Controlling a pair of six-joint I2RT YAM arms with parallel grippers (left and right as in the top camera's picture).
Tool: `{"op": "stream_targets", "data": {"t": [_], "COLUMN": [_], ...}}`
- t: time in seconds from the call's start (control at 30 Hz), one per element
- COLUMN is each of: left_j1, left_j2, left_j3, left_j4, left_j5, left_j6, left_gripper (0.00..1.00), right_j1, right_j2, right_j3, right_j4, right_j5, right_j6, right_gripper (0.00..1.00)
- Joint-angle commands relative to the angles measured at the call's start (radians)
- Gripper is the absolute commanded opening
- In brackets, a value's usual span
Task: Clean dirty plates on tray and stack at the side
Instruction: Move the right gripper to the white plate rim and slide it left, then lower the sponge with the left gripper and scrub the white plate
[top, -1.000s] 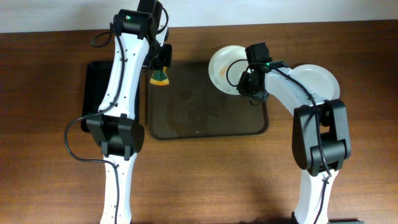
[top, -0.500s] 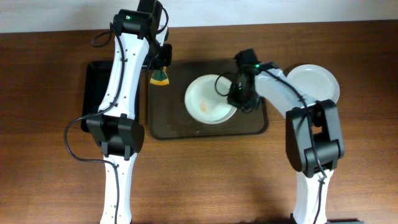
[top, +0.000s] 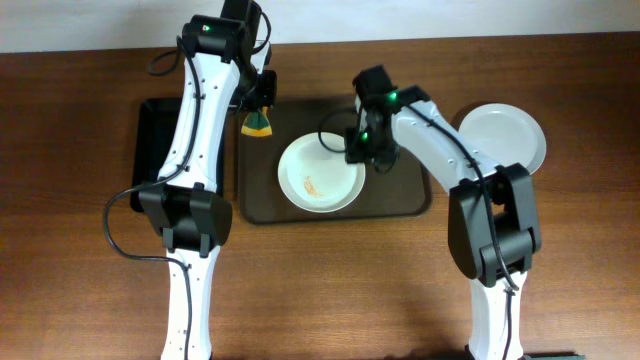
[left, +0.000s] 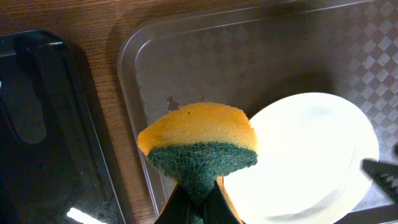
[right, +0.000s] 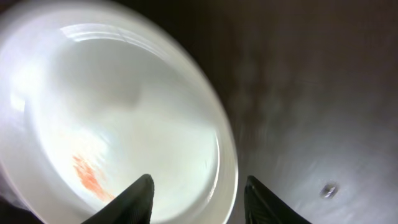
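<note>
My right gripper should grip the plate's rim (top: 362, 178), turn the plate and hold it still, because the orange smear (top: 312, 188) is on the plate's near side, away from the sponge.
A white plate (top: 320, 175) with an orange smear lies on the dark brown tray (top: 400, 200). It also shows in the left wrist view (left: 305, 155) and the right wrist view (right: 124, 124). My right gripper (top: 358, 148) is at the plate's far right rim, and its fingers (right: 199, 193) are part open, one on each side of the rim. A second white plate (top: 505, 135) sits on the table to the right of the tray. A third plate is not in view. My left gripper (left: 199, 208) is shut on a yellow and green sponge (left: 199, 140) above the tray's far left corner (top: 258, 123).
A smaller black tray (top: 150, 140) lies left of the brown tray and shows in the left wrist view (left: 43, 124). The brown tray's floor (right: 311, 93) has small specks. The wall runs along the table's far edge.
The right gripper has brought the smeared plate from the tray's far right corner left and forward onto the tray's middle. The left arm and sponge have not moved.
</note>
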Motion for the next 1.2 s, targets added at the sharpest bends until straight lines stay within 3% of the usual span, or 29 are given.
{"op": "stream_targets", "data": {"t": [0.0,0.27,0.5,0.73,0.8,0.9,1.07,1.17], "left_j1": [0.0,0.0,0.0,0.0,0.0,0.0,0.0,-0.006], "left_j2": [0.022,0.022,0.022,0.022,0.022,0.022,0.022,0.022], "left_j3": [0.01,0.01,0.01,0.01,0.01,0.01,0.009,-0.01], "left_j4": [0.002,0.001,0.001,0.002,0.002,0.002,0.002,0.008], "left_j5": [0.012,0.012,0.012,0.012,0.012,0.012,0.012,0.012], "left_j6": [-0.009,-0.009,-0.009,-0.009,-0.009,-0.009,-0.009,-0.009], "left_gripper": [0.01,0.01,0.01,0.01,0.01,0.01,0.01,0.01], "right_j1": [-0.014,-0.014,-0.014,-0.013,-0.013,-0.013,-0.013,-0.008], "right_j2": [0.004,0.08,0.114,0.114,0.115,0.115,0.115,0.115], "right_j3": [0.039,0.038,0.029,0.01,0.001,-0.006,-0.012,-0.036], "right_j4": [0.055,0.158,0.144,0.08,0.07,0.064,0.044,0.056], "right_j5": [0.06,0.075,0.007,-0.016,-0.016,-0.016,0.042,0.045], "right_j6": [-0.173,-0.274,-0.299,-0.287,-0.249,-0.163,0.216,0.317], "right_gripper": [0.48,0.59,0.57,0.24,0.2,0.04,0.04,0.04]}}
